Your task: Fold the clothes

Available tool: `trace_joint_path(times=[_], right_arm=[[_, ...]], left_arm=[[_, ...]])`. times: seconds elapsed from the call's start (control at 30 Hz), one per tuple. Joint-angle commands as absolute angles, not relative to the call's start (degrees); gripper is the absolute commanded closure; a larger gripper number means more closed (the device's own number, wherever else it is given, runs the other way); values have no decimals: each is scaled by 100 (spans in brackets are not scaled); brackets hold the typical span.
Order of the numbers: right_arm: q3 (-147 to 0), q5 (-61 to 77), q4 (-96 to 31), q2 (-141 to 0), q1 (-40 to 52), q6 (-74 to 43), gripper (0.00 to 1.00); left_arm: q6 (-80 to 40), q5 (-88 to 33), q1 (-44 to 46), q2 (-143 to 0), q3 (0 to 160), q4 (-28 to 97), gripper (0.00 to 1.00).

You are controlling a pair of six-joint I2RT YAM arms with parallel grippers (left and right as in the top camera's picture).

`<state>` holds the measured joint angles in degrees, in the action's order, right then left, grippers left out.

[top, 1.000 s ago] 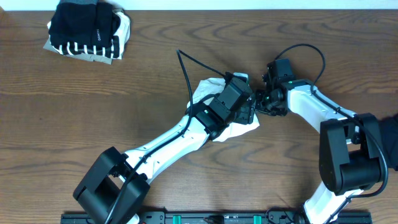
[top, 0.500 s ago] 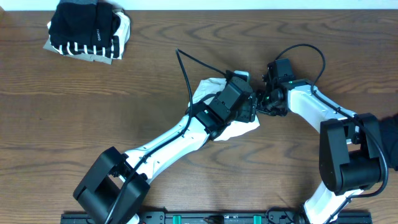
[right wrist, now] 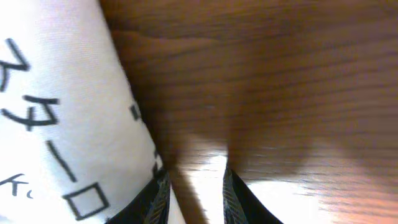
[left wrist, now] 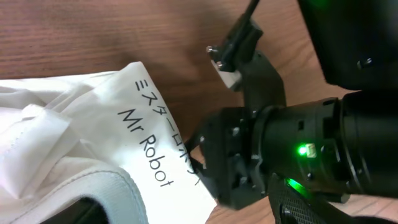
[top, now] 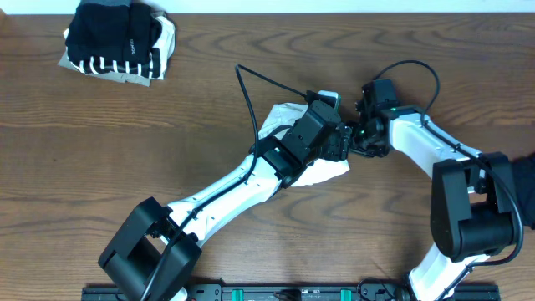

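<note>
The T-shirt's lettered end (left wrist: 152, 134) lies flat, its bunched end under my left arm, so my right gripper should back off and reach the bunched end (left wrist: 37, 146) once it clears.
The clothes being worked are a white T-shirt (top: 322, 174), bunched at the table's middle under my left arm. Its black lettering "Mr Robot" (left wrist: 144, 146) shows in the left wrist view, with the grey collar (left wrist: 109, 186) at the lower left. My left gripper (top: 338, 142) hovers over the shirt's right edge, open; both fingers show, the left one partly under the shirt's fold. My right gripper (right wrist: 196, 177) meets it from the right, open by a narrow gap with bare table between the fingers. Its left finger (right wrist: 155, 196) rests against the shirt's edge (right wrist: 68, 112). Its black wrist with a green light (left wrist: 305, 150) fills the left wrist view.
A folded stack of black, striped and beige clothes (top: 117, 42) lies at the far left corner. A black cable (top: 249, 96) loops above the left arm. The table's far edge (top: 334, 12) runs along the top.
My left gripper has edged a little toward the far right over the shirt. The right gripper has stayed almost still, its jaws barely wider.
</note>
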<state>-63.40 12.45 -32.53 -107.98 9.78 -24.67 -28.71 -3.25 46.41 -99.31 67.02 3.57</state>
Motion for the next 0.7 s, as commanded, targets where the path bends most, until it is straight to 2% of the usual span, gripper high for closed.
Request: trace_joint_path(times=[0.0,0.27,0.67], right_arm=[[-6381,1203,-3356,-10884,670,-2563,71],[-6383,2023,-3498,-10755,119,-2257,70],[-6381,2261,-3647,-10750,454,-2185,71]], left_arm=[[-2904,-379,4670,-9782,6904,261,27],[-2906,-377,4670,-9885,6890,34,27],[-3236,-379,4670,-10167,6890,-576,27]])
